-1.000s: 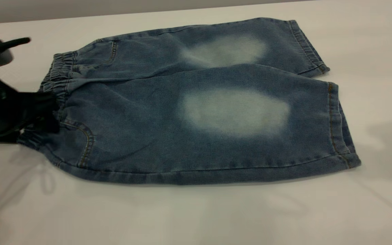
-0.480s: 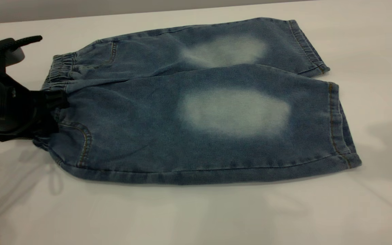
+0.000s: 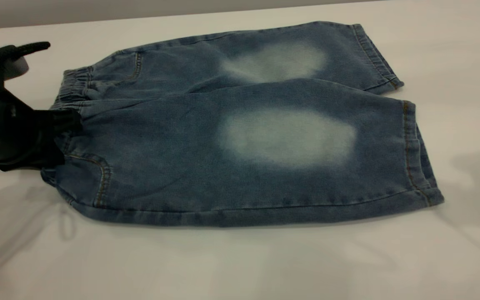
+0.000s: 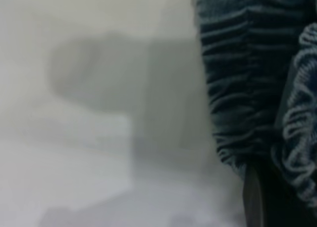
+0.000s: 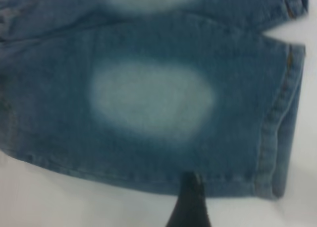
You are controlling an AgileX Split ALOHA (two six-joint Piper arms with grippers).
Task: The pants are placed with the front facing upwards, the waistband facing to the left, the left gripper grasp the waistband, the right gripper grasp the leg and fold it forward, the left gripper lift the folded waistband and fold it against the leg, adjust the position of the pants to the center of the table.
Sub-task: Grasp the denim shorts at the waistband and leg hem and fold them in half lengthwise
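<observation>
The near leg's cuff (image 3: 413,147) is lying free, so my left gripper should keep hold of the waistband while my right gripper grabs the cuff's near corner (image 3: 431,196) before I fold.
The blue denim pants (image 3: 244,137) lie flat on the white table (image 3: 240,262), front up, with a pale oval patch on each leg. Their gathered waistband (image 3: 71,89) points to the left. My all-black left gripper (image 3: 63,125) is shut on the waistband's near half, which bunches at its tip. In the left wrist view the ruched waistband (image 4: 242,88) runs beside one dark finger (image 4: 255,199). My right gripper (image 5: 190,187) is out of the exterior view. In its wrist view it is a single shut black wedge hovering over the near leg's lower hem, holding nothing, beside the cuff (image 5: 277,138).
The table's far edge (image 3: 181,14) runs just behind the pants. Bare tabletop lies in front of the pants and to their right, where a soft shadow (image 3: 477,187) falls. The left arm's black body (image 3: 2,125) fills the left edge.
The left gripper has moved right onto the waistband and closed on it. The waistband's near corner has bunched and shifted slightly. The legs have stayed in place.
</observation>
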